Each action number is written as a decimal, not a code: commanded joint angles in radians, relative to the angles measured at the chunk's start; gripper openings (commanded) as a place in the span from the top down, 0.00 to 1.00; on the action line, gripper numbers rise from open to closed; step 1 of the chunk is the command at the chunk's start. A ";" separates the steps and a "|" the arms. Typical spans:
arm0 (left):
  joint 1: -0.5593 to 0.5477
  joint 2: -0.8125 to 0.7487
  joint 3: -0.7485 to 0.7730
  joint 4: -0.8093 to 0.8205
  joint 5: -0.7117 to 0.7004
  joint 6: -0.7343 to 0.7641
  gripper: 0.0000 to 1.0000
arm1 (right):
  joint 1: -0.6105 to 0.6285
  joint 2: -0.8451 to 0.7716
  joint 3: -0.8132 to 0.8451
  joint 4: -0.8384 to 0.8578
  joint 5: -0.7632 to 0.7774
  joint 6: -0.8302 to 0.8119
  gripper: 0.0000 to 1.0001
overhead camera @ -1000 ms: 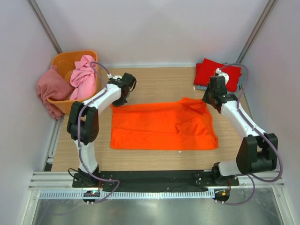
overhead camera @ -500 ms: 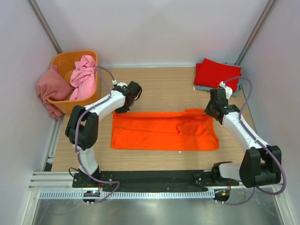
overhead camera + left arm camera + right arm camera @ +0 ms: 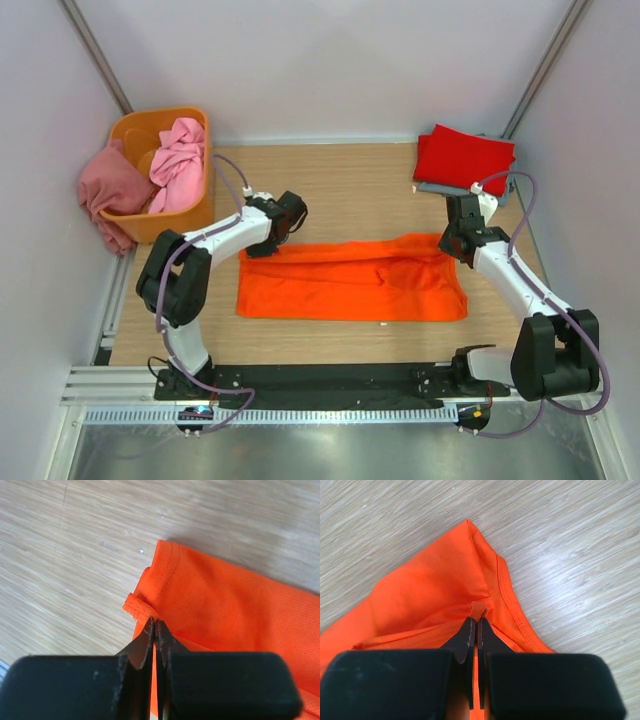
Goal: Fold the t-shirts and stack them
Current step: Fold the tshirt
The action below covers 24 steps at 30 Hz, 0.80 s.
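Observation:
The orange t-shirt (image 3: pixel 340 285) lies stretched out parallel to the black rail. Next, my right gripper swings one end away from the rail (image 3: pixel 365 373) so that the t-shirt is turned before the next fold.
The bright orange t-shirt (image 3: pixel 350 280) lies on the table, its far edge folded toward the near side. My left gripper (image 3: pixel 272 240) is shut on its far left corner; the pinched hem shows in the left wrist view (image 3: pixel 140 607). My right gripper (image 3: pixel 452 243) is shut on its far right corner, a small fold of cloth (image 3: pixel 479 609) between the tips. The red t-shirt (image 3: pixel 463 157) lies folded at the far right on a grey-blue one (image 3: pixel 432 187). The light pink t-shirt (image 3: pixel 177 160) and the dusty rose t-shirt (image 3: pixel 110 192) hang in and over the tub.
The rigid orange plastic tub (image 3: pixel 140 125) stands at the far left corner. White walls enclose the wooden table (image 3: pixel 350 190) on three sides. A black rail runs along the near edge by the arm bases.
Both grippers have carried the shirt's far edge toward the near side and lowered it. The orange shirt is now a narrower band.

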 commanded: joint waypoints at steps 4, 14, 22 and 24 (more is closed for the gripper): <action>-0.014 -0.049 -0.039 -0.032 -0.058 -0.033 1.00 | -0.002 -0.017 -0.010 -0.005 0.109 0.003 0.99; -0.044 -0.113 -0.110 -0.071 -0.050 -0.038 0.26 | -0.005 -0.021 -0.082 -0.014 0.140 0.077 0.01; -0.040 -0.196 0.012 -0.131 -0.098 -0.018 0.09 | -0.007 -0.030 0.017 -0.042 0.134 0.065 0.00; -0.042 -0.185 0.016 -0.114 -0.095 -0.012 0.10 | -0.007 -0.038 0.020 -0.033 0.081 0.060 0.01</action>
